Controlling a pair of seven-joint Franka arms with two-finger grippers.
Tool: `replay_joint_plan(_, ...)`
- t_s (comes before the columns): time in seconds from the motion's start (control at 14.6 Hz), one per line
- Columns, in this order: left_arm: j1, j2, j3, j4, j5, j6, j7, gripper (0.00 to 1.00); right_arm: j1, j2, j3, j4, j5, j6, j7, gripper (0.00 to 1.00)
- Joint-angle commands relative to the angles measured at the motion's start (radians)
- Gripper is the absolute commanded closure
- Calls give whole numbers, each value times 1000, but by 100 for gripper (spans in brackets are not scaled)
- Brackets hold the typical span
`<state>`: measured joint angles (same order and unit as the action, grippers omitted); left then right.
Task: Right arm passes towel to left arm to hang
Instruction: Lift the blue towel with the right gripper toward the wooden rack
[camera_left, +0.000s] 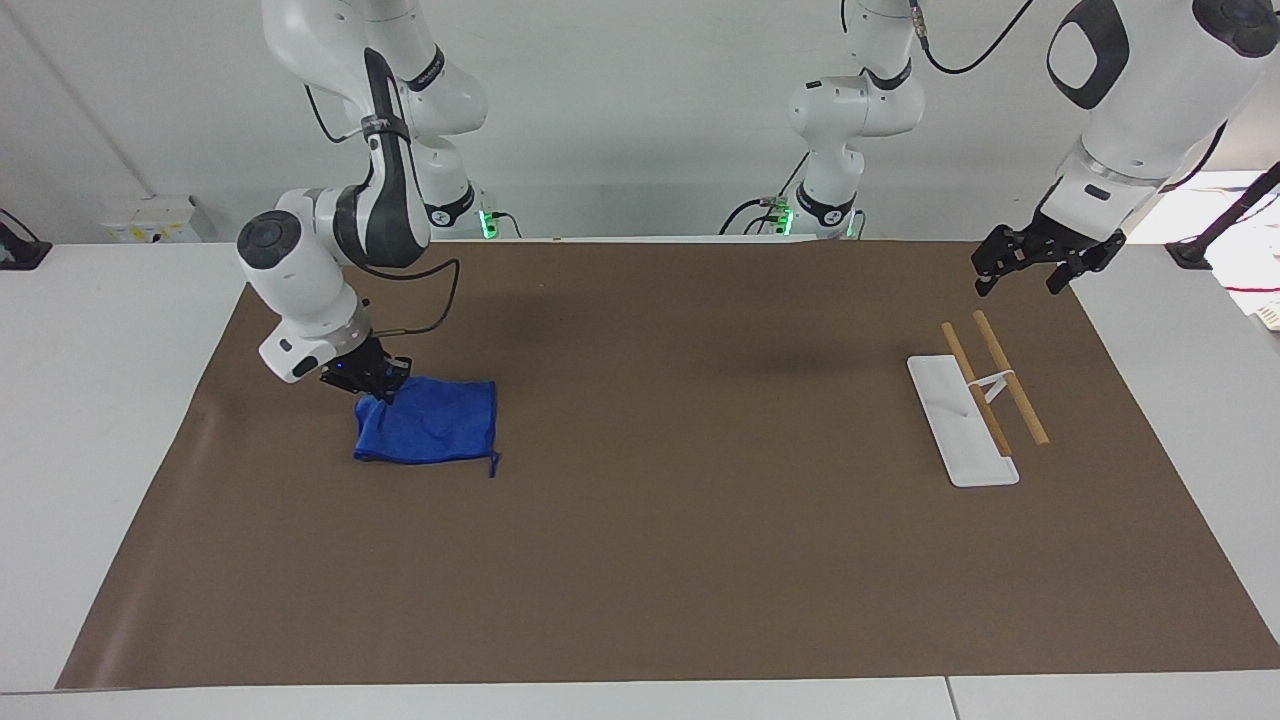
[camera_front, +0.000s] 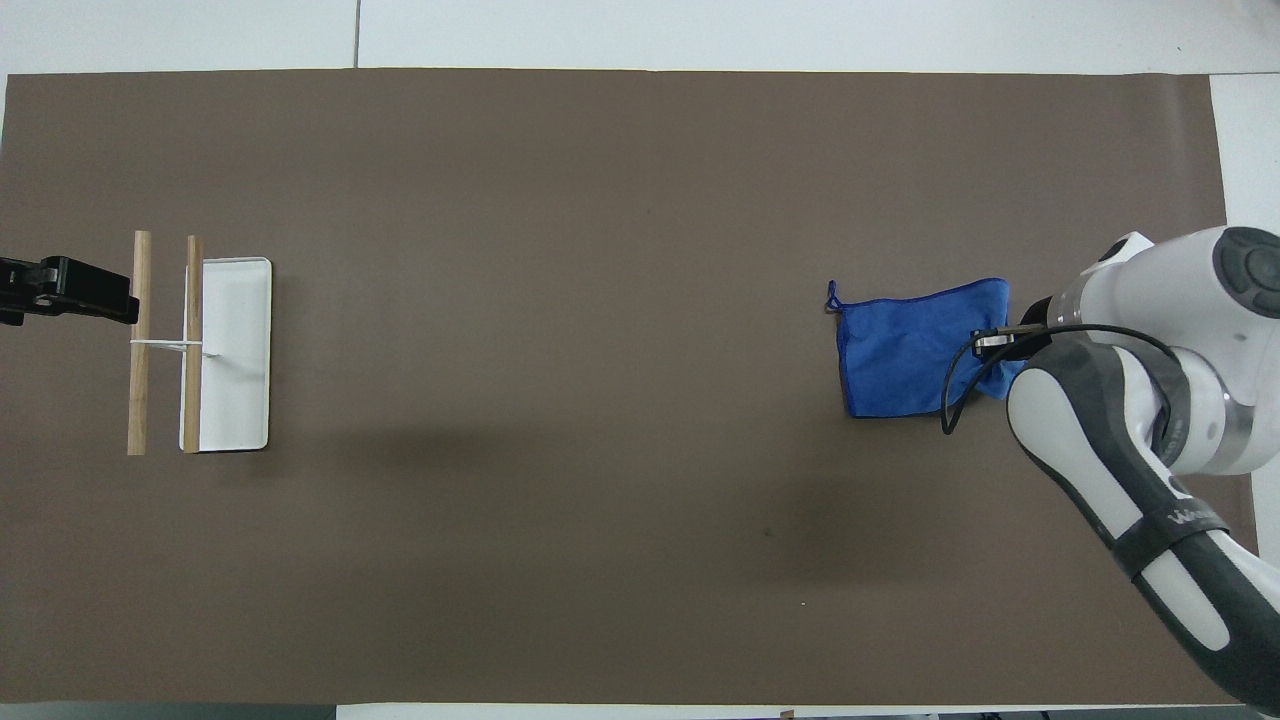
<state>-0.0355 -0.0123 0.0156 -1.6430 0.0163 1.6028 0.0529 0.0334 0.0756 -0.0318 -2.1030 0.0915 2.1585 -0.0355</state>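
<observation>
The blue towel (camera_front: 914, 352) is much wider than the gap (camera_front: 167, 306) between the wooden rods, so it will drape over both rods when I hang it.
The blue towel (camera_left: 430, 432) lies bunched on the brown mat at the right arm's end of the table, its loop string at one corner; it also shows in the overhead view (camera_front: 910, 345). My right gripper (camera_left: 375, 388) is shut on the towel's edge nearest the robots and lifts that edge a little off the mat; it also shows in the overhead view (camera_front: 992, 343). My left gripper (camera_left: 1030, 268) is open and waits in the air over the mat's edge near the rack; its tip shows in the overhead view (camera_front: 85, 295).
A white base (camera_left: 958, 425) with two wooden rods (camera_left: 1010, 378) joined by a white crosspiece stands at the left arm's end of the table; it also shows in the overhead view (camera_front: 235, 350). The brown mat (camera_left: 680, 560) covers most of the table.
</observation>
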Motion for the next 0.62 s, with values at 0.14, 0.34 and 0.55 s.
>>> replay_joint_plan(0.14, 5, -25, 0, -26, 4, -1, 13, 0, 3, 13, 146, 236, 65, -158, 288, 100)
replay_joint_plan(0.34, 5, -25, 0, -26, 4, -1, 13, 0, 5, 30, 226, 368, 154, -189, 458, 100)
replay_joint_plan(0.55, 5, -25, 0, -26, 4, -1, 13, 0, 5, 85, 303, 490, 221, -166, 644, 100)
